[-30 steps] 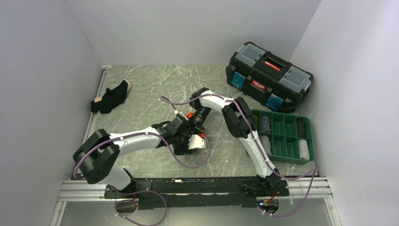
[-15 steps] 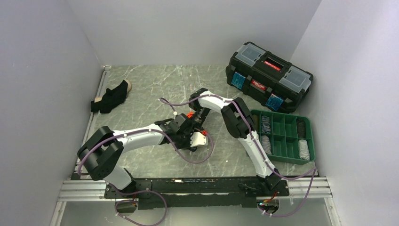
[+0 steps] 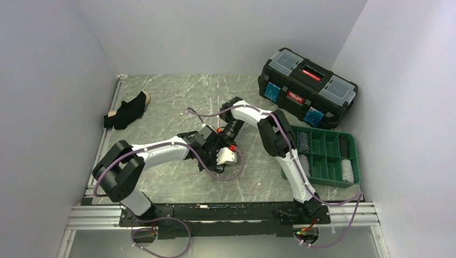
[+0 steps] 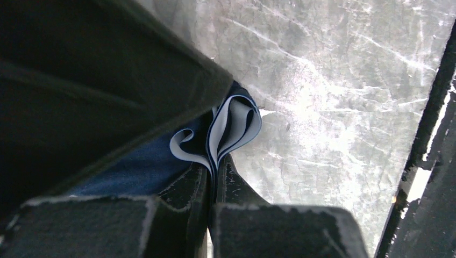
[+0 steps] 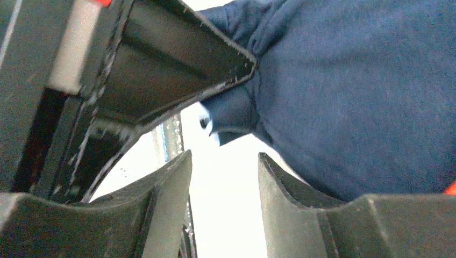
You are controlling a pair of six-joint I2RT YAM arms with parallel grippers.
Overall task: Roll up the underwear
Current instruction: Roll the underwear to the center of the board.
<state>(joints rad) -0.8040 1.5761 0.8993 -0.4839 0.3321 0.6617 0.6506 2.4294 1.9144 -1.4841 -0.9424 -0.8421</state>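
Observation:
The left gripper is crowding the navy underwear's folded edge [image 4: 234, 124], so next the right gripper moves back, goes around to the underwear's near side [image 3: 219, 169] and grabs the folded edge there.
In the left wrist view my left gripper [image 4: 216, 165] is shut on a folded edge of the navy underwear [image 4: 232, 119], whose white-lined layers curl up just past the fingertips. Seen from the right wrist, my right gripper [image 5: 223, 164] stands open with nothing between its fingers. The navy cloth [image 5: 349, 91] hangs just above and to the right of them. From above, both grippers meet mid-table, the left gripper [image 3: 214, 146] beside the right gripper [image 3: 226, 137], and they hide the navy cloth. Black underwear with a tan band [image 3: 127, 110] lies at the back left.
A black toolbox [image 3: 307, 87] with blue latches stands at the back right. A green compartment tray [image 3: 323, 156] holding rolled garments sits by the right wall. Purple cables loop around both arms. A metal rail [image 3: 226, 214] runs along the near edge.
My left gripper has shut on the navy underwear's folded edge and shifted a little away from the near edge. My right gripper has let go of the cloth and opened.

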